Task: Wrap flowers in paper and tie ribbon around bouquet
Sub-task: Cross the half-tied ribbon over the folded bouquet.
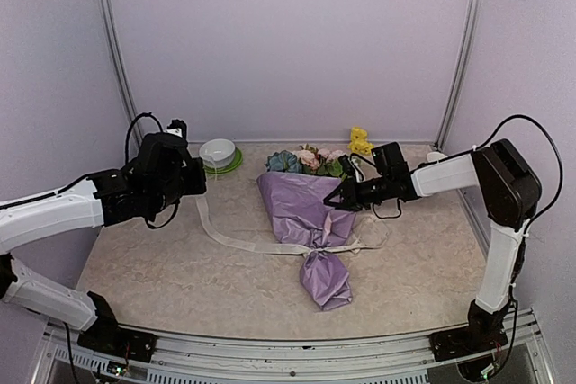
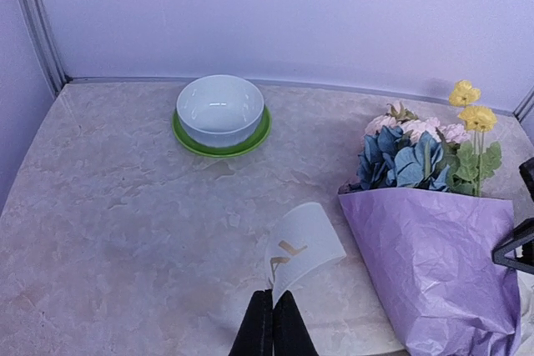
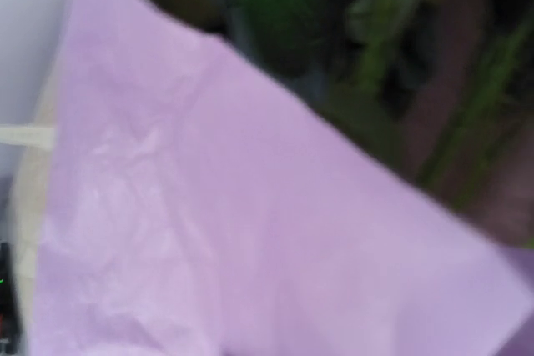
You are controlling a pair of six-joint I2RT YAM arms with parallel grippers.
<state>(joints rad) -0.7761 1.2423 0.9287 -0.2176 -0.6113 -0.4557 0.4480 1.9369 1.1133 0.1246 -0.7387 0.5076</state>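
Observation:
The cream ribbon curves slack (image 1: 230, 240) from the robot's left gripper to the bouquet's neck, so the left gripper needs to pull away as the right gripper pulls the other end.
The bouquet (image 1: 310, 222) lies mid-table, a lilac paper (image 2: 442, 264) cone with the flowers (image 2: 417, 156) at its far, wide end and a pinched neck near the front. The cream ribbon (image 1: 234, 240) runs from the left gripper across the table and over that neck. My left gripper (image 2: 274, 296) is shut on the ribbon's (image 2: 304, 248) lettered end, held above the table left of the cone. The right gripper (image 1: 345, 198) is at the cone's right edge. In the right wrist view, blurred paper (image 3: 250, 231) and green stems (image 3: 400, 56) fill the frame and hide its fingers.
A white bowl (image 2: 220, 107) stands on a green plate (image 2: 250, 141) at the back left. Yellow blooms (image 1: 360, 141) rise at the back beside the bunch. Lilac walls with metal posts close the back and sides.

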